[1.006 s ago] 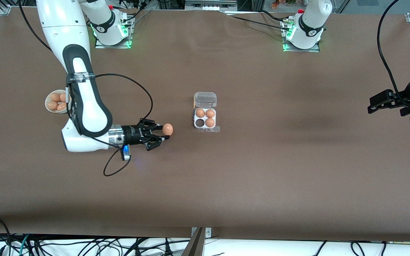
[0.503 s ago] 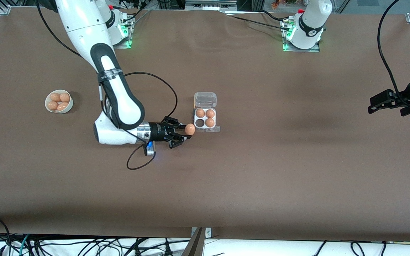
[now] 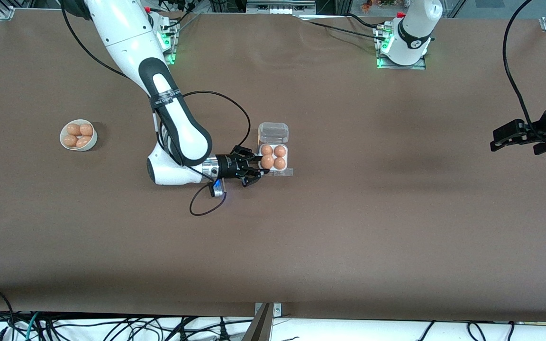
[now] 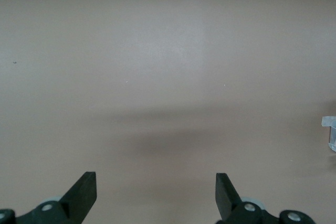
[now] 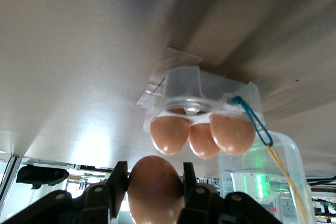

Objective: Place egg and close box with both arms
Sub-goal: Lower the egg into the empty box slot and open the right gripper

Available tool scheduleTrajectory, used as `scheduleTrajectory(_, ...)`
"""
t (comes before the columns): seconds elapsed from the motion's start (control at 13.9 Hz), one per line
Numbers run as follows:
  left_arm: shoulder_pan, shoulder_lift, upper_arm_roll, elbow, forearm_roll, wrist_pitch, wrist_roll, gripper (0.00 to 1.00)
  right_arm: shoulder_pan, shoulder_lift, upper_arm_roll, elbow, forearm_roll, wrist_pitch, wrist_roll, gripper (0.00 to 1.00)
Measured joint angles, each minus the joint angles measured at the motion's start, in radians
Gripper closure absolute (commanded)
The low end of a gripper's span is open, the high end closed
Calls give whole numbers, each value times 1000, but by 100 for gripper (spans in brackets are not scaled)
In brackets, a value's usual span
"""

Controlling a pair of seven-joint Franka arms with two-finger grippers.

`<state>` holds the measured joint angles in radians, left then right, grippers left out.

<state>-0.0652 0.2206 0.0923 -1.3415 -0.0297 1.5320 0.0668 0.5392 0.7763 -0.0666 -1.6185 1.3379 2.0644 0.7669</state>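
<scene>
The egg [image 3: 266,162] is upright above the box's empty cup [image 5: 192,107]. My right gripper keeps going down until the egg sits among its neighbours, and then lets go.
My right gripper [image 3: 262,166] is shut on an orange-brown egg [image 3: 267,162] and holds it over the box's cup nearest the front camera at the right arm's end. The egg shows between the fingers in the right wrist view [image 5: 156,188]. The box [image 3: 274,170] is a white tray with three eggs in its other cups [image 5: 202,136]; its clear lid [image 3: 273,132] lies open toward the robots' bases. My left gripper [image 3: 495,141] is open and empty, waiting in the air at the left arm's end of the table; its fingers [image 4: 84,192] stand wide apart over bare table.
A round white bowl [image 3: 66,144] with several eggs sits toward the right arm's end of the table. A black cable [image 3: 206,208] loops from the right wrist onto the table. A blue and yellow band [image 5: 260,129] hangs on the box's lid.
My right arm has carried the egg from mid-table toward the left arm's end until it is over the box. The left arm has not moved.
</scene>
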Motion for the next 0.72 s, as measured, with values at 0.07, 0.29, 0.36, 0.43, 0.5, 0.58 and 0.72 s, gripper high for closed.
scheduleTrajectory(0.07, 0, 0, 0, 0, 0, 0, 0, 0, 0, 9, 2, -1, 5, 0, 0, 63)
scheduleTrajectory(0.29, 0, 0, 0, 0, 0, 0, 0, 0, 0, 23, 3, -7, 9, -1, 0, 63)
scheduleTrajectory(0.36, 0, 0, 0, 0, 0, 0, 0, 0, 1, 25, 6, -8, 9, -1, 0, 63)
scheduleTrajectory(0.43, 0, 0, 0, 0, 0, 0, 0, 0, 3, 26, 7, -11, 9, -1, 0, 60)
scheduleTrajectory(0.5, 0, 0, 0, 0, 0, 0, 0, 0, 5, 26, 8, -16, 9, -1, 0, 55)
scheduleTrajectory(0.58, 0, 0, 0, 0, 0, 0, 0, 0, 7, 26, 9, -19, 9, -1, 0, 48)
scheduleTrajectory(0.72, 0, 0, 0, 0, 0, 0, 0, 0, 10, 29, 10, -24, 11, -1, 0, 3)
